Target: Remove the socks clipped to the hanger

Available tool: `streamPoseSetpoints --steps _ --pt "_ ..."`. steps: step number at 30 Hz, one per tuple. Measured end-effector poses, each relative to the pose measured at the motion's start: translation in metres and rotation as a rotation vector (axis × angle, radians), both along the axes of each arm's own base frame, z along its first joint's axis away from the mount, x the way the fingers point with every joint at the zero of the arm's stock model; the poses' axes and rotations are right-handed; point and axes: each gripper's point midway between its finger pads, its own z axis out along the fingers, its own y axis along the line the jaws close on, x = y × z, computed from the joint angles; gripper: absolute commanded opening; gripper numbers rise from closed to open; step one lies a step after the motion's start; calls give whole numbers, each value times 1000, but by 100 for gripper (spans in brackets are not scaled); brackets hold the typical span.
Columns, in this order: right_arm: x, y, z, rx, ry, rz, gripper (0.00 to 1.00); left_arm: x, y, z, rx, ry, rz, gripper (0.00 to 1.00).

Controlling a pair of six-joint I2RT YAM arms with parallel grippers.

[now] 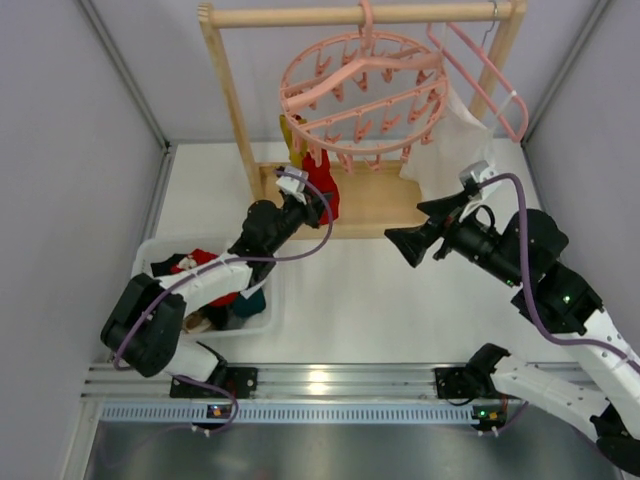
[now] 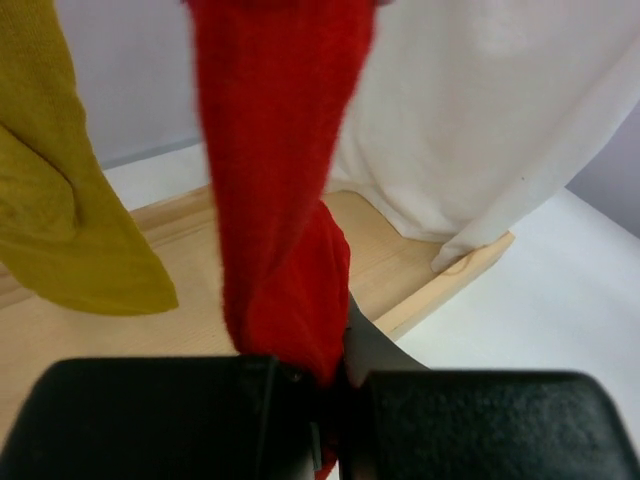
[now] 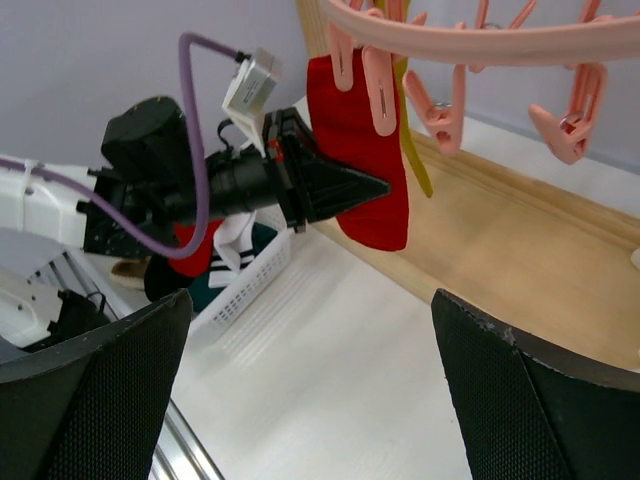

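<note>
My left gripper is holding the red sock by its lower end, and the pink clip is clamped on the sock. Next, my right gripper squeezes the clip open (image 1: 317, 153) first.
A red sock (image 1: 322, 190) hangs from a clip of the round pink hanger (image 1: 365, 100), with a mustard yellow sock (image 1: 293, 135) clipped beside it. My left gripper (image 1: 315, 207) is shut on the red sock's lower end. In the left wrist view the red sock (image 2: 280, 180) runs down between the black fingers (image 2: 150, 420), and the yellow sock (image 2: 60, 220) hangs to its left. My right gripper (image 1: 405, 245) stands open and holds nothing, to the right of the red sock. The right wrist view shows the red sock (image 3: 360, 150) under a pink clip (image 3: 345, 70), with the left gripper (image 3: 340, 190) on it.
A white basket (image 1: 155, 258) at the left holds several socks, among them red, teal and black with white stripes. The wooden rack (image 1: 230, 90) has a flat base (image 1: 375, 205) under the hanger. A white cloth bag (image 1: 450, 140) and a plain pink hanger (image 1: 490, 80) hang at the right.
</note>
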Motion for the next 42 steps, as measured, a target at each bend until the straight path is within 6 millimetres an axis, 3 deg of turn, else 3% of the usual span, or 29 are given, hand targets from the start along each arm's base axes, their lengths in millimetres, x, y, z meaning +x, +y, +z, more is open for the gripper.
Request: streamPoseSetpoints --steps 7,11,16,21,28,34,42 --pt "1 -8 31 91 -17 -52 99 -47 -23 23 9 -84 137 0" --pt "6 -16 57 122 -25 -110 99 -70 -44 17 81 -109 209 0" --pt "15 -30 87 137 -25 -206 98 -79 -74 11 205 -141 336 0" --pt "24 -26 100 112 -9 -219 86 -81 -105 9 313 -176 439 0" --pt "51 -7 87 -1 77 -243 71 -84 -129 8 444 -209 557 0" --pt "75 3 52 -181 138 -330 69 -87 -130 9 480 -216 588 0" --pt "96 13 21 -350 143 -374 64 -87 -127 9 495 -217 602 0"
